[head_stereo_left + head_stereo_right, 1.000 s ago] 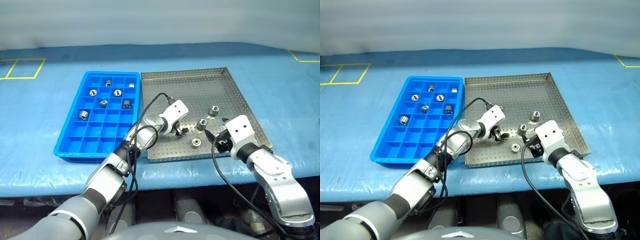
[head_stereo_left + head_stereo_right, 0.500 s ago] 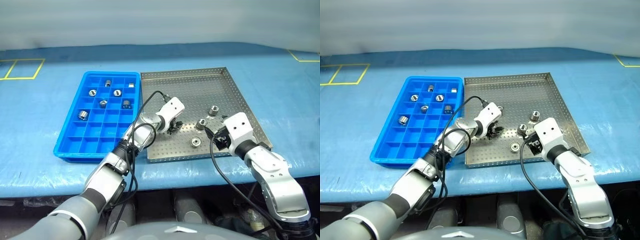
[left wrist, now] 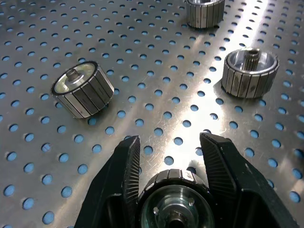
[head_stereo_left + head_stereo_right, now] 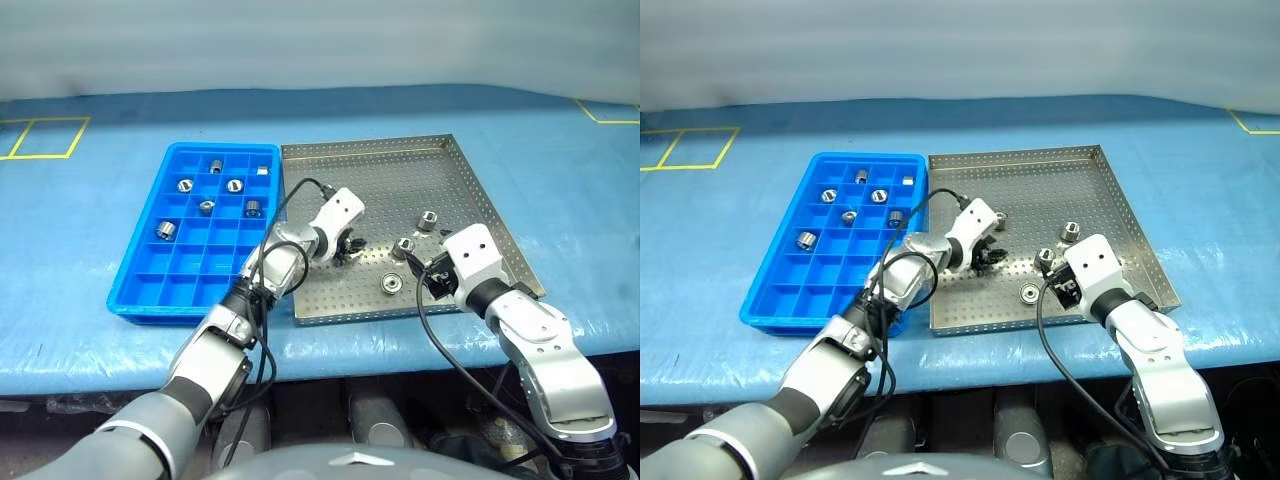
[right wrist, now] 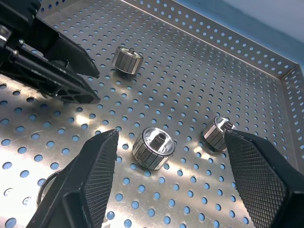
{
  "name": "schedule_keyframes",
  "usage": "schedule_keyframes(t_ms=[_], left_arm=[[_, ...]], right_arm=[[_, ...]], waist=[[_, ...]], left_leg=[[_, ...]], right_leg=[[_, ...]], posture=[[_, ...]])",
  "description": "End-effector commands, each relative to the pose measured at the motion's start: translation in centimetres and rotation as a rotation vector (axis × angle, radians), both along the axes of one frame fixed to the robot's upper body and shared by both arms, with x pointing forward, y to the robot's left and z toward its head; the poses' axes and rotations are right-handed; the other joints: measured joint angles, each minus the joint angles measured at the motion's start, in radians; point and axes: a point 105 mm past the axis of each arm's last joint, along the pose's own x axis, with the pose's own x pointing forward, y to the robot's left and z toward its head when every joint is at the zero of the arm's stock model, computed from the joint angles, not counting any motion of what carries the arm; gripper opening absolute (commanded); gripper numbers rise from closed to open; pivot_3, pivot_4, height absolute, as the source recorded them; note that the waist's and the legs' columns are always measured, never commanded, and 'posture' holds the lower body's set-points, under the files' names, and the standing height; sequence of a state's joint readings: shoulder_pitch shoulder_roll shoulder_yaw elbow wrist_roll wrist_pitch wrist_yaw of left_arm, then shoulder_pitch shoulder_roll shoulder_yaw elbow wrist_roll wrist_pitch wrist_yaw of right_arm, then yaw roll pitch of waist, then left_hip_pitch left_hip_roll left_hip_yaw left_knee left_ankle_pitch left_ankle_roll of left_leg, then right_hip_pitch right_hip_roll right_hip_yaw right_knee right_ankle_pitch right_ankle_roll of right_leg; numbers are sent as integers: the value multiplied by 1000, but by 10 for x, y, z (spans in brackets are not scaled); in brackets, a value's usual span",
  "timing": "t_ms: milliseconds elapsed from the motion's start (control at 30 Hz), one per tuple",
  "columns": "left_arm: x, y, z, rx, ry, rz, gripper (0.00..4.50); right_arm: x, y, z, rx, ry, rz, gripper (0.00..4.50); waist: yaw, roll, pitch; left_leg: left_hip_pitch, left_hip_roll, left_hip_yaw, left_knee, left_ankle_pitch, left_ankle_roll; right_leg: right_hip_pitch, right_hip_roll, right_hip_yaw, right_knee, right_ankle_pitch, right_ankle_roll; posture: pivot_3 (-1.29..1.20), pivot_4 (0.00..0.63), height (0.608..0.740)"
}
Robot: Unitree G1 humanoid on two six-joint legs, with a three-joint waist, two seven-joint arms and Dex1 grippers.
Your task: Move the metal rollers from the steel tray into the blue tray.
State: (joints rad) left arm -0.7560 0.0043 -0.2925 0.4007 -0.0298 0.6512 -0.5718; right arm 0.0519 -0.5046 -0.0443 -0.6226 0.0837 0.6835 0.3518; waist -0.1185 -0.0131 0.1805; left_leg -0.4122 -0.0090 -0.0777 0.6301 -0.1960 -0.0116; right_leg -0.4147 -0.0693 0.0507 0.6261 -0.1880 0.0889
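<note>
I should keep carrying the roller, held in my left gripper by its ribbed side (image 3: 175,177), until it hangs over the blue tray's empty near outer corner (image 4: 143,290).
My left gripper (image 4: 346,249) is shut on a ribbed metal roller (image 3: 175,199), held just above the perforated floor of the steel tray (image 4: 400,165). Three more rollers lie on that floor ahead of it: one on its side (image 3: 83,90), one upright (image 3: 250,72) and one farther off (image 3: 205,12). In the head views they sit at the tray's right front (image 4: 428,220) (image 4: 404,247) (image 4: 390,283). My right gripper (image 4: 432,277) stands open above the tray's front right, with the middle roller (image 5: 153,147) below its spread fingers (image 5: 90,175). The blue tray (image 4: 135,262) lies to the left.
Several rollers (image 4: 166,229) rest in separate compartments in the far half of the blue tray; its near rows hold nothing. Both trays sit on a blue cloth-covered table (image 4: 560,170) with yellow tape marks (image 4: 45,137) at the far left. A black cable (image 4: 300,195) loops over the left wrist.
My left gripper has shut on a roller in the steel tray and lifted it slightly, drawing a little toward the blue tray. The right arm has shifted slightly to the left and away.
</note>
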Motion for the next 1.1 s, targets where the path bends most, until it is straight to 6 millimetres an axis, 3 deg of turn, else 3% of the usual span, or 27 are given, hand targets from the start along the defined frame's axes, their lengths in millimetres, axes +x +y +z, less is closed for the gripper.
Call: schedule_keyframes(t_ms=[33,267,367,467,567,700,833,1100], left_arm=[[0,0,21,-51,-43,-6,1740],[-1,12,43,-200,15,40,1740],[5,29,51,-185,-40,103,1740],[9,65,62,-135,-133,199,1740],[0,99,68,-68,-187,247,1740],[-19,142,72,20,-225,319,1740],[-32,186,80,55,-245,503,1740],[-63,227,75,141,-237,725,1740]], right_arm=[[2,3,7,-8,-36,21,3725],[7,7,5,-11,-35,43,3725],[8,11,7,-5,-43,58,3725],[7,22,25,107,-116,102,3725],[3,37,38,190,-160,186,3725],[-5,57,37,213,-138,323,3725],[-1,70,35,241,-129,377,3725],[6,87,27,234,-88,473,3725]], waist=[[0,0,0],[0,0,0],[2,0,0],[-3,0,0],[-4,0,0],[12,0,0],[40,0,0],[96,-1,1]], left_leg=[[0,0,0,0,0,0],[0,0,0,0,0,0],[0,0,0,0,0,0],[1,0,0,-1,0,0],[2,2,0,-2,0,0],[2,3,-1,-2,0,0],[2,2,-1,-2,0,0],[1,2,-2,-2,0,-1]], right_leg=[[0,0,0,0,0,0],[0,0,0,1,0,0],[0,0,0,0,0,0],[0,1,1,1,0,0],[0,3,1,2,0,0],[0,3,1,2,0,-1],[0,3,1,2,0,-1],[1,3,-1,1,-1,-2]], posture=[[-175,150,740],[-166,150,740],[-156,150,740],[-133,150,740],[-100,150,740],[-48,150,740],[16,150,740],[134,150,740]])
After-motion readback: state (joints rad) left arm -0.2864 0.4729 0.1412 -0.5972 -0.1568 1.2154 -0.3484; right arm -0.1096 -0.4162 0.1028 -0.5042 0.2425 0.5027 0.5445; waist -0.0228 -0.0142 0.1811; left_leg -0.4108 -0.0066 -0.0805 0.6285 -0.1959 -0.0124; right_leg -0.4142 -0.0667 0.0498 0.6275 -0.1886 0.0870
